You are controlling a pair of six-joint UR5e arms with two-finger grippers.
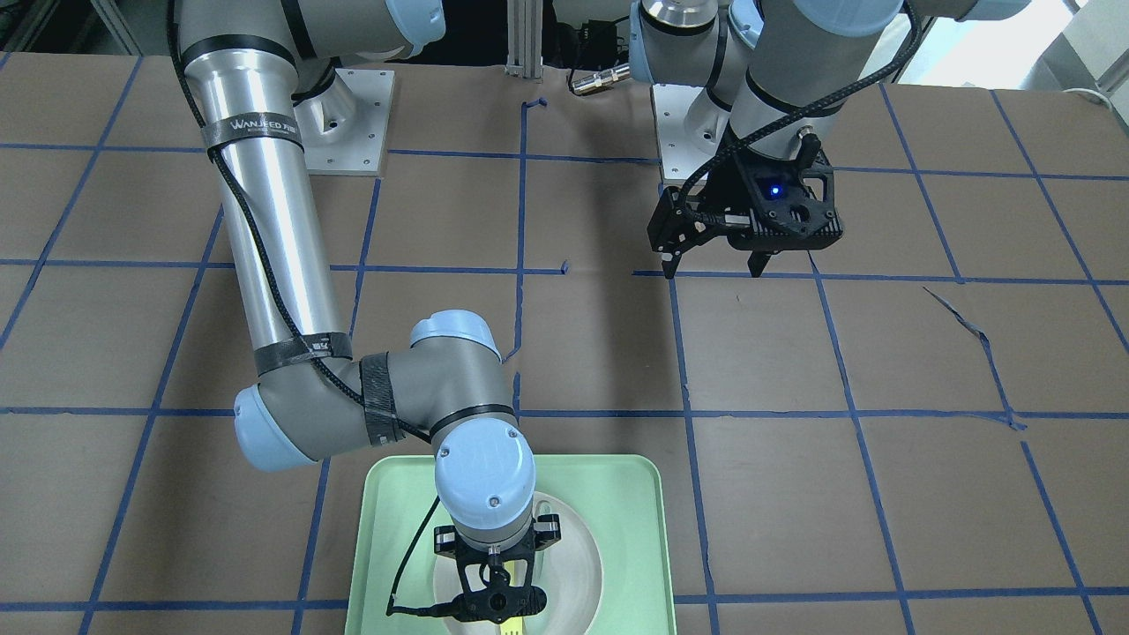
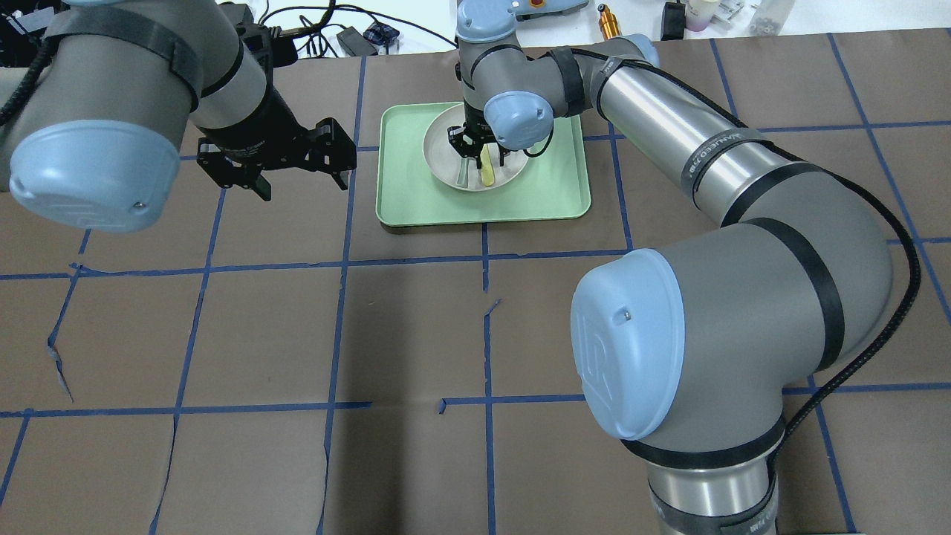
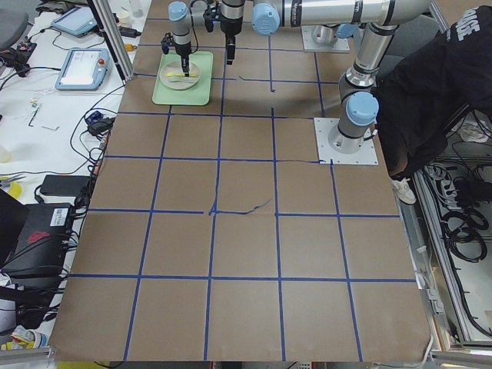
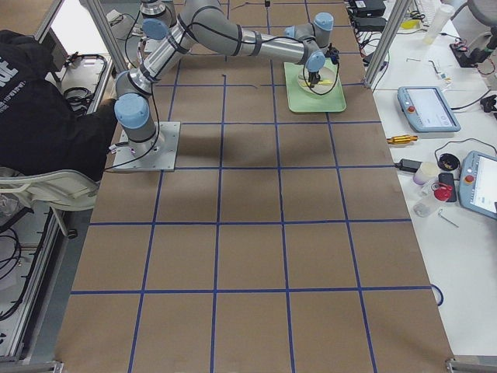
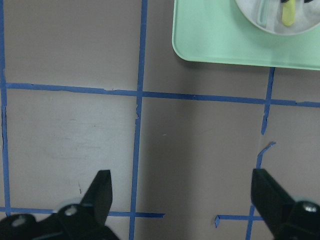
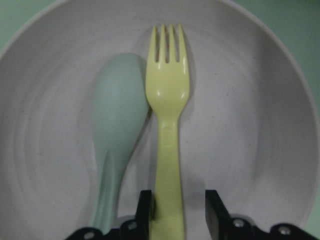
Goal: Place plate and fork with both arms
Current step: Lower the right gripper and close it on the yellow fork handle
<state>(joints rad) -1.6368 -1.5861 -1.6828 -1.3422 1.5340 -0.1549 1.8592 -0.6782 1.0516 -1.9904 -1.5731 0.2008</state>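
The yellow fork (image 6: 168, 155) only lightly touches the edge of the grey-green spoon (image 6: 146, 97), so the fork will come away and the spoon will stay behind when I lift.
The off-white plate (image 2: 440, 152) sits in the mint-green tray (image 2: 550, 193) at the far middle of the table. The yellow fork (image 6: 167, 100) lies in the plate (image 6: 240, 125) beside a grey-green spoon (image 6: 117, 110). My right gripper (image 6: 177, 210) points down into the plate, open, with its fingers on either side of the fork's handle; one finger touches it and a gap shows at the other. The fork also shows in the overhead view (image 2: 487, 174). My left gripper (image 2: 303, 188) is open and empty, hovering over bare table left of the tray.
The spoon (image 2: 462, 174) lies right against the fork. The table is brown with a blue tape grid. The tray's corner (image 5: 215, 40) shows in the left wrist view. Cables and devices lie beyond the table's far edge.
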